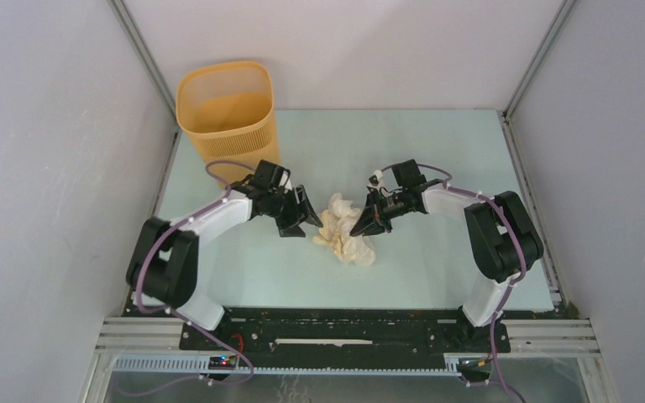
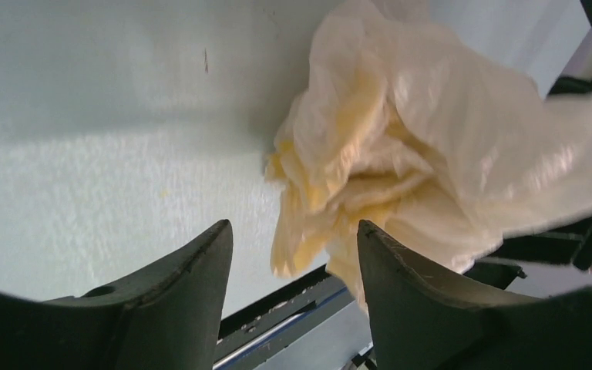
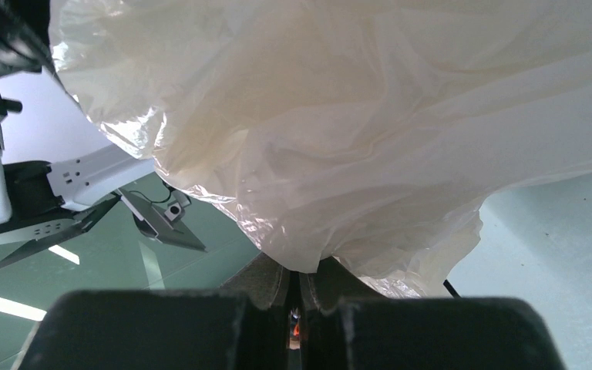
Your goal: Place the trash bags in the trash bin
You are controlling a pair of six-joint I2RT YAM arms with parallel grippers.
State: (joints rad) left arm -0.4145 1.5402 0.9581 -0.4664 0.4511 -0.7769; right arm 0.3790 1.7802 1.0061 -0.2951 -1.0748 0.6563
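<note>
The trash bag (image 1: 349, 237) lies bunched by my right gripper. My left gripper should next take hold of the bag's edge (image 1: 325, 227) before my right gripper grabs another edge and spreads the bag.
The crumpled pale cream trash bag (image 1: 343, 232) hangs from my right gripper above the light green table, between my two grippers. My right gripper (image 1: 364, 223) is shut on the bag's right edge; in the right wrist view the bag (image 3: 339, 116) billows out from the closed gripper (image 3: 301, 270). My left gripper (image 1: 302, 220) is open just left of the bag; in the left wrist view the gripper (image 2: 293, 235) shows a wide gap and the bag (image 2: 432, 146) hangs just ahead, brushing the right finger (image 2: 401, 285). The yellow-orange trash bin (image 1: 227, 113) stands upright at the back left, behind the left arm.
Grey enclosure walls close in the table at left, right and back. The metal frame rail (image 1: 344, 336) with the arm bases runs along the near edge. The left arm's elbow (image 1: 164, 260) sits near the left wall.
</note>
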